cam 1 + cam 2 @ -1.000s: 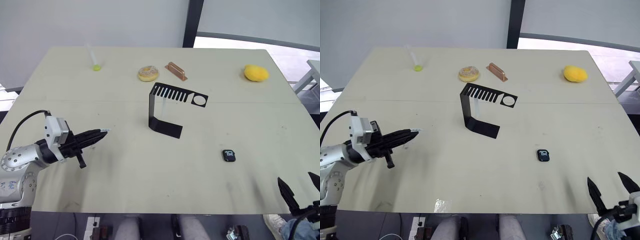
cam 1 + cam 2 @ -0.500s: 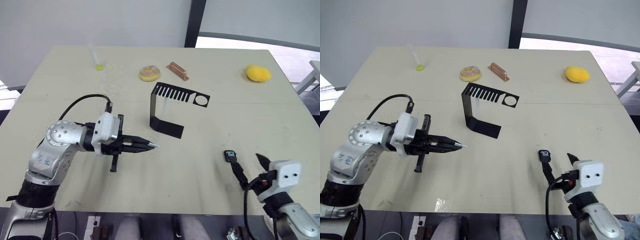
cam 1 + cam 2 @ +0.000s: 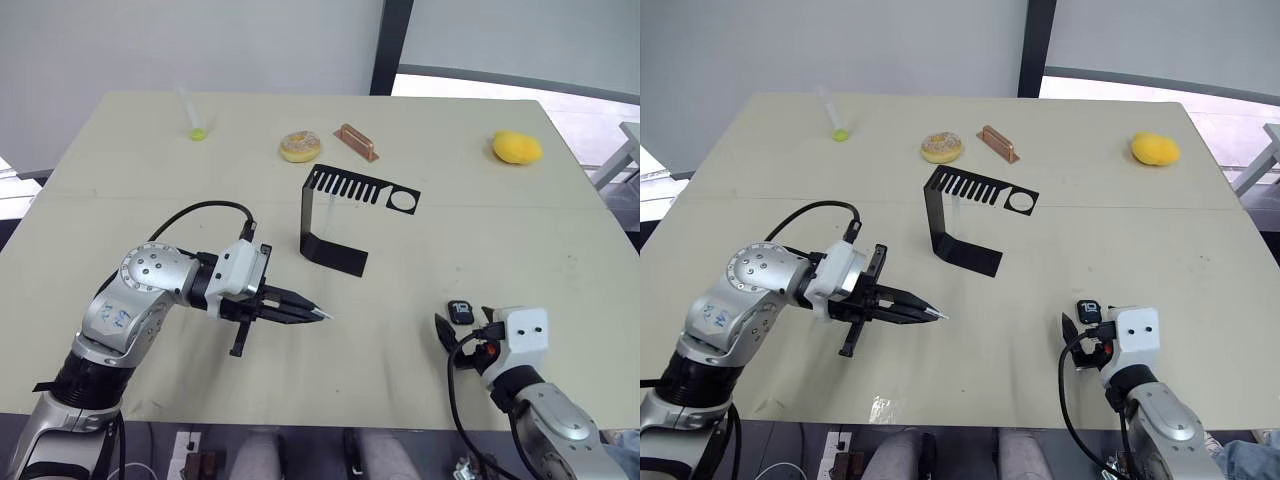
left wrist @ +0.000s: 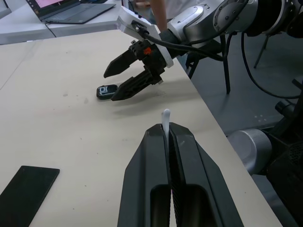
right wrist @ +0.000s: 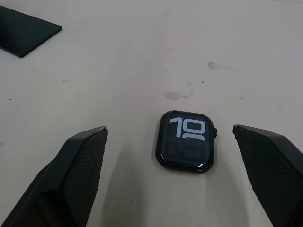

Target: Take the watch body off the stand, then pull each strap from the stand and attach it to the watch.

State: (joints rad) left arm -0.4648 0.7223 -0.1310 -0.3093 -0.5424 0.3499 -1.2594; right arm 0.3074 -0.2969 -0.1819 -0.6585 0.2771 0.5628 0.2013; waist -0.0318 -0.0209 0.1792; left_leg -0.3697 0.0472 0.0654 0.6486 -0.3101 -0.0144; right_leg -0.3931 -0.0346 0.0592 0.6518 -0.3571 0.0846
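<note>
The watch body (image 3: 460,312) will catch the strap and keep it attached when I push the two together, because the white strap's tip (image 3: 322,313) sticks out straight.
The watch body (image 3: 460,312) lies flat on the table at the front right, its screen showing light digits (image 5: 187,141). My right gripper (image 5: 169,127) is open, with one finger on each side of the watch body and not touching it. The black stand (image 3: 338,257) sits mid-table, and a thin white strap (image 3: 328,211) hangs under its comb arm. In front of the stand and to its left, my left gripper (image 4: 167,130) is shut on the other white strap (image 4: 165,115). Only the strap's tip pokes out past the fingertips. That gripper points towards the watch body (image 4: 106,91).
Along the far side of the table lie a clear tube with a green tip (image 3: 193,118), a doughnut (image 3: 300,147), a brown block (image 3: 353,141) and a yellow lump (image 3: 517,147). The table's front edge runs just behind my right gripper (image 3: 458,335).
My left arm has swung from the table's left side towards the middle, still holding the strap. My right gripper has come up from the front edge to straddle the watch body.
</note>
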